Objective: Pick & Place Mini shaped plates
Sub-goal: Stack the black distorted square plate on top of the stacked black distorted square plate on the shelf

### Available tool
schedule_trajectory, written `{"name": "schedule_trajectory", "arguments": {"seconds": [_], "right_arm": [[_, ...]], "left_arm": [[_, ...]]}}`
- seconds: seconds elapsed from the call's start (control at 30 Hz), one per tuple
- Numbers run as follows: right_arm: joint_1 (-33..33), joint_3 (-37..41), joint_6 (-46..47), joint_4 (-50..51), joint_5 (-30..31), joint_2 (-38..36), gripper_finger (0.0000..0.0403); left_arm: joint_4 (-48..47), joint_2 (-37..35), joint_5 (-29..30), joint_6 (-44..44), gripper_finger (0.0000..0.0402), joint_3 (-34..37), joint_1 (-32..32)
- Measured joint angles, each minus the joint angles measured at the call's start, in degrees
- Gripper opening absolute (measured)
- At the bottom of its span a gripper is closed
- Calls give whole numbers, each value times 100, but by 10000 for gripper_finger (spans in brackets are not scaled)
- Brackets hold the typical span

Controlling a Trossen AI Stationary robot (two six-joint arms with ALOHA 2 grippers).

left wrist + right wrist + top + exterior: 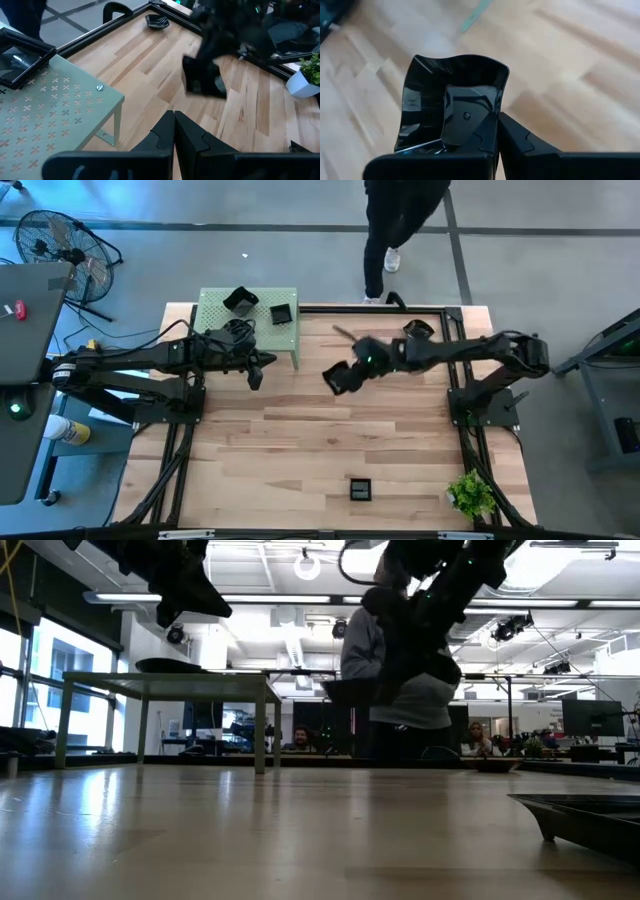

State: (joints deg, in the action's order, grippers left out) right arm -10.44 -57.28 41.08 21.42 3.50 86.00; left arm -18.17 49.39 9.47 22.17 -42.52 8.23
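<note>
The held plate's dish (462, 107) faces upward, and the wood (299, 417) near my left gripper is clear, so my right gripper should keep lowering it there until its base rests.
My right gripper (340, 377) hangs over the middle of the table, shut on a glossy black mini plate (427, 85) with a wavy rim. My left gripper (256, 372) is shut and empty, in the air beside the green perforated stand (262, 330). Two mini plates (240, 301) (282, 312) rest on the stand's top. Another mini plate (418, 330) lies at the table's far right, and one more (360, 490) lies near the front edge. In the low view the held plate (352, 690) shows well above the tabletop. My right gripper pinches the plate at one side of its rim (502, 75), one finger (470, 120) lying over the inside of the dish and the other outside it. The fingers slant downward from the table's right. The plate is lifted clear of the table and tilted.
A small green plant (470, 495) in a white pot stands at the front right corner. Black frame rails (465, 430) run along the table's sides. A person (395, 225) stands beyond the far edge. Bare wood (300, 440) lies between the arms and the front.
</note>
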Motion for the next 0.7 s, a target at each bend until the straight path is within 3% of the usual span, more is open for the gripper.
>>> {"name": "schedule_trajectory", "arguments": {"seconds": [0.13,0.23,0.5,0.7], "right_arm": [[500,0,397,-704,164,522,2],[716,-40,536,-1254,-46,1018,2],[1092,-1016,313,-1358,-110,2331,1],[1176,-1701,165,-1364,-185,2924,2]], "left_arm": [[0,0,0,0,1,0,-2],[-1,0,0,-1,1,0,0],[0,0,-110,-133,1,0,0],[-114,0,-340,-135,1,-2,-2]]}}
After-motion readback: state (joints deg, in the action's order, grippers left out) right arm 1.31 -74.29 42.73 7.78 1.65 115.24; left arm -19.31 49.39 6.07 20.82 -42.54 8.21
